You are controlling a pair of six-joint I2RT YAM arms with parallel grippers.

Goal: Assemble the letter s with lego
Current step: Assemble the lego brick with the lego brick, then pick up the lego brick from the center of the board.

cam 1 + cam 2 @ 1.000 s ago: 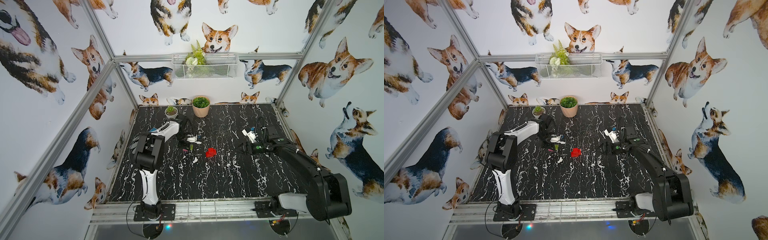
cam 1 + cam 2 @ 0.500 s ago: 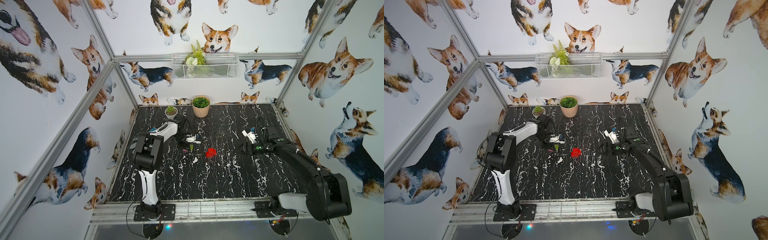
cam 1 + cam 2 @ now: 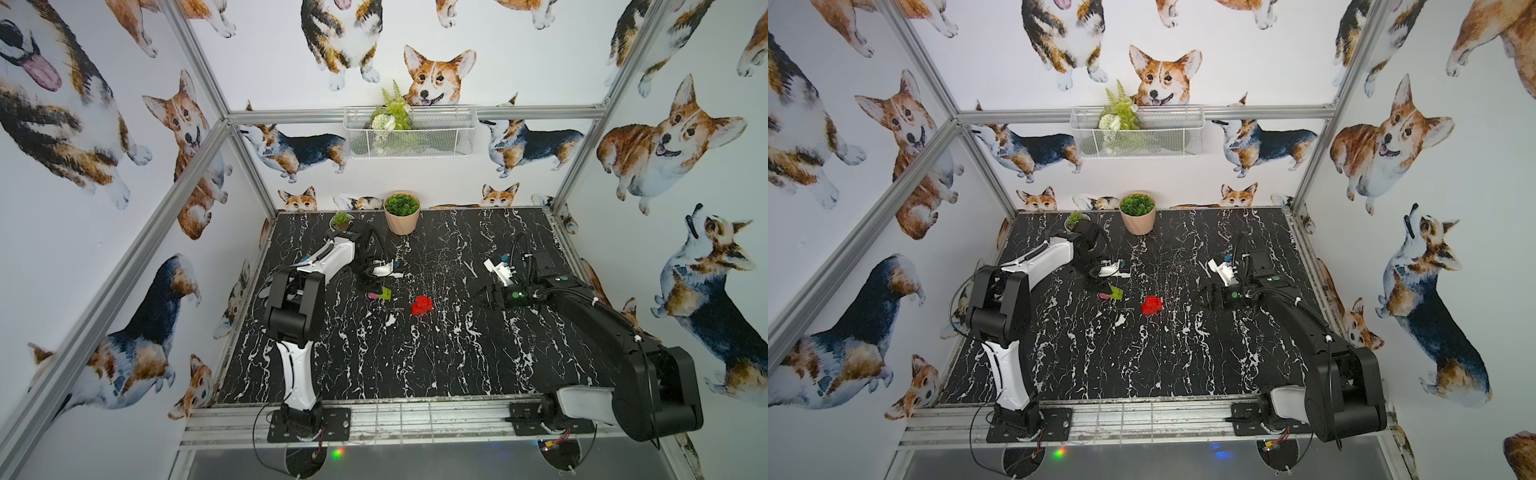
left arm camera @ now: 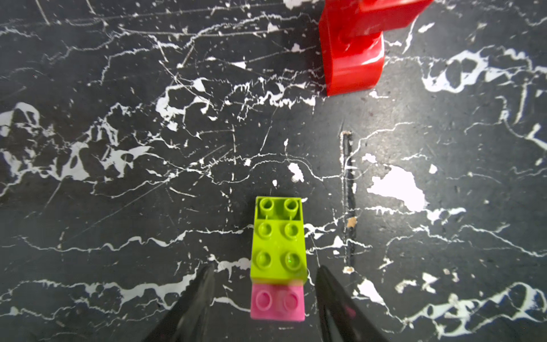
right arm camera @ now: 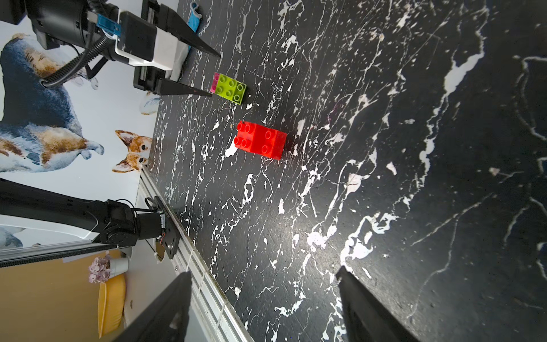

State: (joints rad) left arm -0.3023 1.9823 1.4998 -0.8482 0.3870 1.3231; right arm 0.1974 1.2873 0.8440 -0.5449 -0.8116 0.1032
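My left gripper is straddling the pink brick from above. I should move back, roll the wrist and come in low from the pink brick's loose end [image 4: 277, 316].
A lime green lego brick [image 4: 278, 242] joined to a magenta pink one [image 4: 277, 302] lies flat on the black marble table [image 3: 415, 365], in both top views [image 3: 1116, 294] left of centre. My left gripper [image 4: 265, 268] is open, one finger on each side of the pink end with a gap on both sides. A block of joined red lego [image 3: 422, 305] sits at mid-table, apart from the pair; the right wrist view shows it [image 5: 260, 141] nearer than the green brick [image 5: 231, 88]. My right gripper [image 5: 265, 271] hovers open and empty, right of the red block [image 3: 1152, 305].
Two plant pots, a large peach one [image 3: 401, 216] and a small one [image 3: 341, 220], stand at the back edge behind the left arm. A wire basket [image 3: 409, 133] hangs on the back wall. An aluminium rail [image 3: 395, 419] carrying both arm bases runs along the front.
My left gripper's jaws have parted from the green and pink pair, which now rests free on the table. The right arm and red block have not moved.
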